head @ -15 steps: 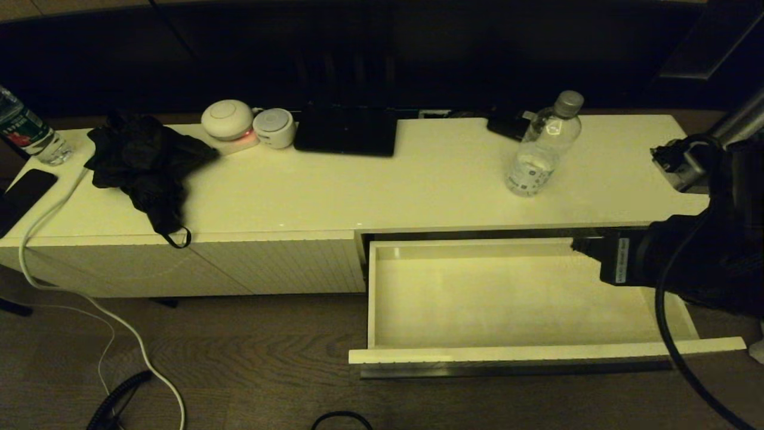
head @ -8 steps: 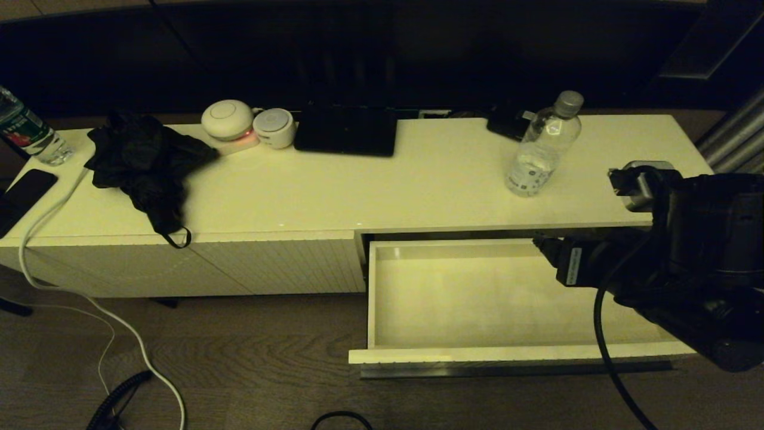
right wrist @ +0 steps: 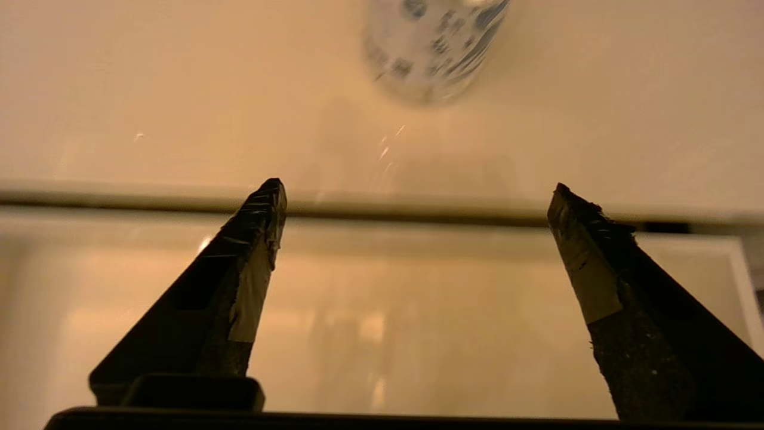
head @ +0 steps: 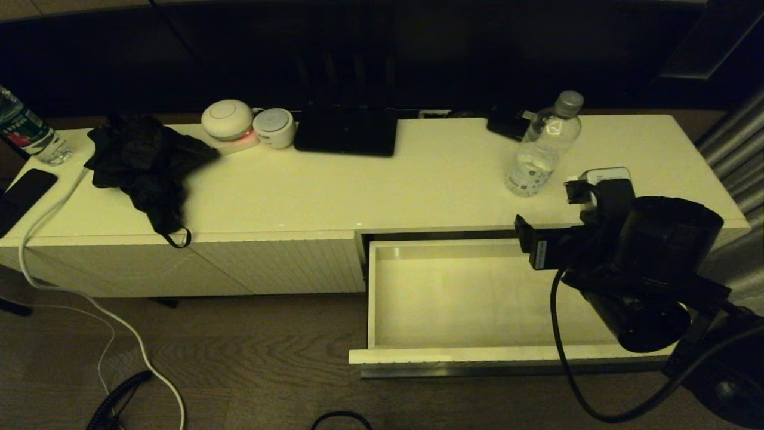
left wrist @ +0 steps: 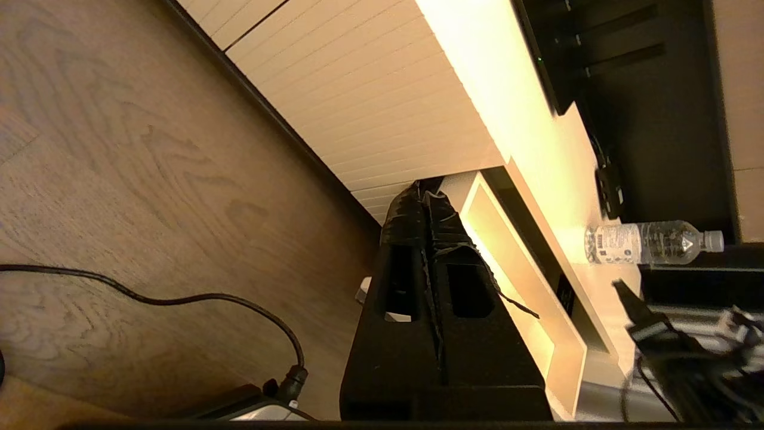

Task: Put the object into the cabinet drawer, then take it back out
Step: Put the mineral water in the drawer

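Observation:
The clear water bottle [head: 548,143] is standing upright, lined up with the open fingers of my right gripper. I keep going toward its labelled base [head: 527,178] until the fingers are on both sides of it.
The small clear water bottle [head: 540,149] stands upright on the cream cabinet top, right of centre; its labelled base [right wrist: 433,48] shows in the right wrist view and the whole bottle [left wrist: 644,243] in the left wrist view. Below it the cabinet drawer [head: 477,356] is pulled out, its pale interior bare. My right gripper [head: 525,239] hovers over the drawer's back right part, just in front of the bottle and lower than it. It is open [right wrist: 416,192] with nothing between the fingers. My left gripper [left wrist: 427,191] is shut and empty, out of the head view, in front of the cabinet [left wrist: 525,280].
A black cloth [head: 143,164], two white round devices [head: 227,119], a flat black device [head: 346,134] and a dark-labelled bottle [head: 27,134] sit along the cabinet top. A ribbed panel [head: 280,263] lies left of the drawer. A white cable [head: 89,298] trails on the wooden floor.
My right arm has swung leftward over the open drawer, bringing the gripper nearer the bottle. The bottle and the drawer have not moved.

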`<state>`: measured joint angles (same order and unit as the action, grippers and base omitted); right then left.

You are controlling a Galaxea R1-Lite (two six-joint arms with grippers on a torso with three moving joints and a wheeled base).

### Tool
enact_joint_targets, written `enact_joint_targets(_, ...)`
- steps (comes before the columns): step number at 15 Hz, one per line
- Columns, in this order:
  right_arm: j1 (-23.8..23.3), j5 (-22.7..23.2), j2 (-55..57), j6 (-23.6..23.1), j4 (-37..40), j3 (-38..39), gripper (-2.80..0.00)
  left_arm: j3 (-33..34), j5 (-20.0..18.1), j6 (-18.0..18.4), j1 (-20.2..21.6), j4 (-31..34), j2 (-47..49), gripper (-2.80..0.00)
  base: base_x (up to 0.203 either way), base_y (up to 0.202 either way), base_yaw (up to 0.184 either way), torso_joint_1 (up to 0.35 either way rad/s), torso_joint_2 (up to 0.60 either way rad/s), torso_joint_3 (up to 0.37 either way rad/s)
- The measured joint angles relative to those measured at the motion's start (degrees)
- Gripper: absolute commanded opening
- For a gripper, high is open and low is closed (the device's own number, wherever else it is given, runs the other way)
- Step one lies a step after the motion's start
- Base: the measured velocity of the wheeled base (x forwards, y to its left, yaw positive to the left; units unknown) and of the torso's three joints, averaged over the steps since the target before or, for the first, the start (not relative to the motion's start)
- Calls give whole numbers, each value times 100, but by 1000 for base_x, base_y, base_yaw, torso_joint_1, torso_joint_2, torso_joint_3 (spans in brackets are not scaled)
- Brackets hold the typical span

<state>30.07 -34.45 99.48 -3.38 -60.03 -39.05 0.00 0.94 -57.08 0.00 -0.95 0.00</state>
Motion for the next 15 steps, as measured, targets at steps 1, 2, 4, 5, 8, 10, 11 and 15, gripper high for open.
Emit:
enact_joint_targets(1,-129,2,165,-63,-206,-87,0,0,0,1,0,0,0,-280,0,0,0,0,0,0)
enact_joint_targets(2,-256,6,292,-116,-331,-166,0,0,0,2,0,2,0,-280,0,0,0,0,0,0)
enact_joint_targets(4,-462,14,524,-290,-616,-313,0,0,0,0,0,2,0,-280,0,0,0,0,0,0)
enact_joint_targets(5,-536,24,622,-414,-795,-367,0,0,0,0,0,2,0,-280,0,0,0,0,0,0)
enact_joint_targets(8,-631,46,927,-607,-1039,-575,0,0,0,2,0,2,0,-280,0,0,0,0,0,0)
enact_joint_targets(10,-648,57,1084,-624,-1059,-795,0,0,0,0,0,2,0,-280,0,0,0,0,0,0)
enact_joint_targets(11,-651,63,1147,-629,-1053,-911,0,0,-1,2,0,2,0,-280,0,0,0,0,0,0)
enact_joint_targets(15,-703,72,1389,-762,-1055,-1390,0,0,0,2,0,2,0,-280,0,0,0,0,0,0)
